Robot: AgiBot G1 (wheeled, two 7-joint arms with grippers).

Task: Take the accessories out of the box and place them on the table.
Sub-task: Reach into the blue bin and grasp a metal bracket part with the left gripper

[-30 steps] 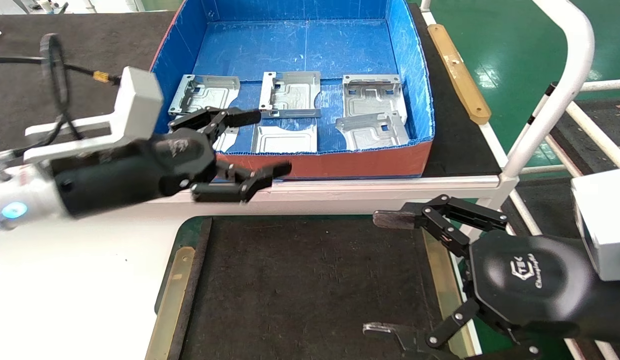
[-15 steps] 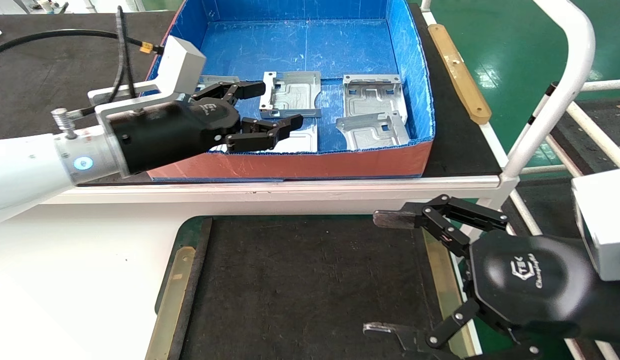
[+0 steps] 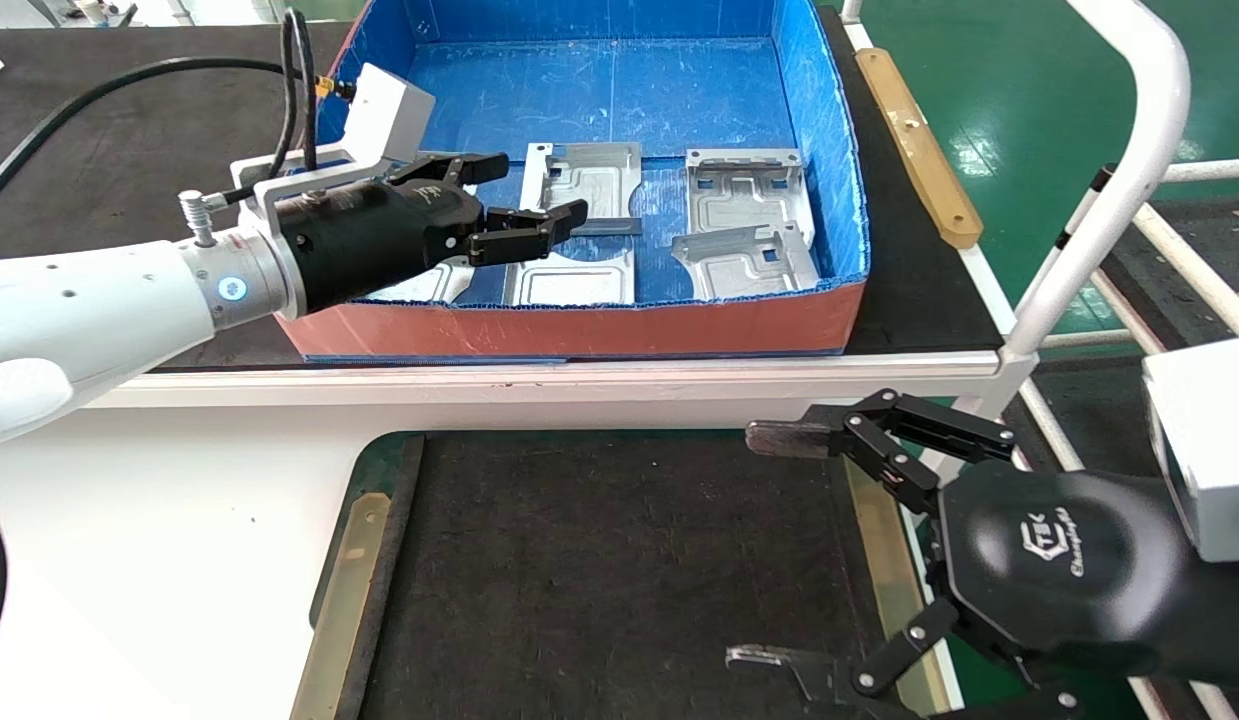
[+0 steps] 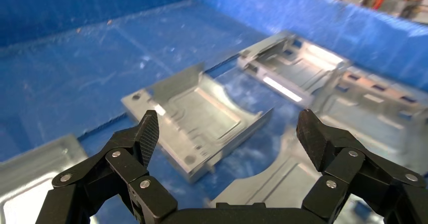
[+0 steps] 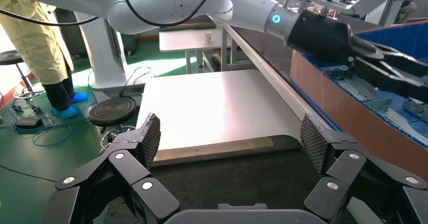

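My left gripper should keep moving in toward the back-middle plate's near rim (image 3: 536, 178), which stands free in front of its spread fingers, until they are on both sides of the rim (image 4: 170, 134) and close.
Several silver accessories lie in the blue box (image 3: 629, 322): a back-middle plate (image 3: 591, 180), a back-right plate (image 3: 744, 190), a front-right plate (image 3: 747, 262) and a front-middle plate (image 3: 569, 280). My left gripper (image 3: 534, 190) is open and empty, hovering inside the box just left of the back-middle plate. In the left wrist view, my left gripper (image 4: 229, 133) frames that plate (image 4: 197, 115) between its spread fingers without touching it. My right gripper (image 3: 759, 548) is open and empty over the right edge of the table's black mat (image 3: 619, 570).
The box stands on a dark bench (image 3: 99, 130) behind the white table (image 3: 129, 560). A white frame tube (image 3: 1109, 200) rises at the right. Tan strips (image 3: 344, 590) line the mat's sides. The left arm's cable (image 3: 129, 80) loops over the bench.
My left gripper has moved from in front of the box's near wall, down and forward into the box, toward the back-middle plate. It stays open. The right arm has not moved.
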